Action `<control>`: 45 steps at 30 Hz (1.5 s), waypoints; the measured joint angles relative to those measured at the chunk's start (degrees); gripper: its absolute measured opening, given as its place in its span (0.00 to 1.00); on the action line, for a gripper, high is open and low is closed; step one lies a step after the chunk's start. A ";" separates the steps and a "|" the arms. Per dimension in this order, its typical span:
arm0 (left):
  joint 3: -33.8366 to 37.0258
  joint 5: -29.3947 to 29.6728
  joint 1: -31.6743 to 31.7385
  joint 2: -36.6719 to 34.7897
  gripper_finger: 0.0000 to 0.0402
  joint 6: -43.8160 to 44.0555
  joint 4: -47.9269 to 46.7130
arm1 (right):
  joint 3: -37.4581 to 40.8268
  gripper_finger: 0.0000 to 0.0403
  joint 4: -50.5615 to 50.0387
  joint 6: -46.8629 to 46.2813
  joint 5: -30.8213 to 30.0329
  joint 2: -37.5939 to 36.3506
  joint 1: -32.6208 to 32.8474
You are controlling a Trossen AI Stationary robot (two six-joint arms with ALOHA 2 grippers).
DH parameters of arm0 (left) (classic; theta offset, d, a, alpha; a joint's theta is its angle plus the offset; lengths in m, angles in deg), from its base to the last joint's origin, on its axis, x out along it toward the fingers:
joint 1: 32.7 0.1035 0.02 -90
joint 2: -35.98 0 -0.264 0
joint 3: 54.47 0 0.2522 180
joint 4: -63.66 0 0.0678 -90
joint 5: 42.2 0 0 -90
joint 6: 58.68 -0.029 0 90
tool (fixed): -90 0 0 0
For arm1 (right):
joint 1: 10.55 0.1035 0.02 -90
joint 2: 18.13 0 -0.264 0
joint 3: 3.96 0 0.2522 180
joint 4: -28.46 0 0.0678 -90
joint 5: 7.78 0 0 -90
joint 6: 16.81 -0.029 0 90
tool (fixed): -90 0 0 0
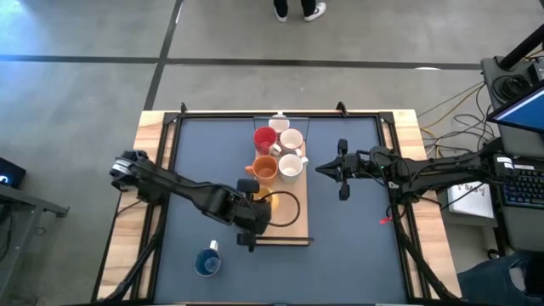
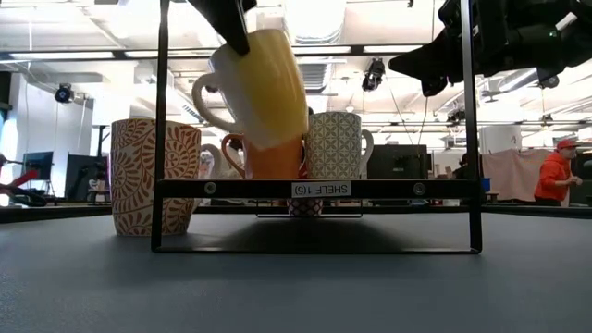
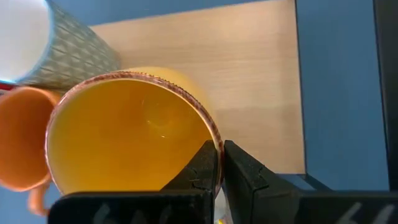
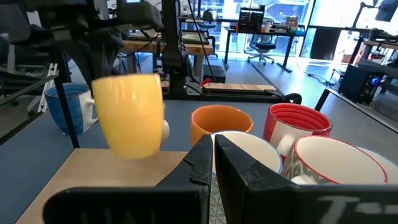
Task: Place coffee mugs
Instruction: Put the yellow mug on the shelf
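The yellow mug's base [image 2: 263,137] tilts above the shelf board [image 2: 270,182], so next my left gripper lowers it onto the shelf board and lets go so the mug settles upright.
My left gripper [image 1: 257,209] is shut on a yellow mug [image 2: 264,88] above the near end of the light wooden shelf board [image 1: 293,229]. On the board's far half stand a red mug [image 1: 264,138], an orange mug [image 1: 264,169] and three white or patterned mugs [image 1: 291,141]. A blue mug [image 1: 206,262] stands on its base on the blue mat, near the front left. My right gripper [image 1: 323,170] hovers shut to the right of the mug group. It points level at the group and holds nothing. My left gripper holds the yellow mug by its rim [image 3: 216,138], one finger inside the cup and one outside its wall. The fingers [image 3: 202,167] slant down onto it from above. The mug hangs tilted, clear of the board, its handle [image 2: 205,98] out to one side.
A black metal shelf frame [image 2: 314,190] with upright posts [image 2: 163,111] surrounds the board. The orange mug [image 3: 22,143] and a grey patterned mug [image 3: 68,56] stand close beside the held mug. Bare board [image 3: 249,81] lies under it. A person stands beyond the table's far edge.
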 joint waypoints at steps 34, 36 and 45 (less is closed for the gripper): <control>-0.26 -4.42 4.11 2.81 0.00 -2.67 0.88 | 0.01 0.02 -1.23 0.63 -0.41 0.00 0.00; -0.26 -5.03 4.15 2.81 0.00 -2.17 0.71 | 0.00 0.02 -1.25 0.63 -0.42 0.00 0.00; -0.26 -7.35 4.30 3.10 0.04 1.34 0.28 | 0.02 0.02 -1.31 0.61 -0.42 0.00 0.00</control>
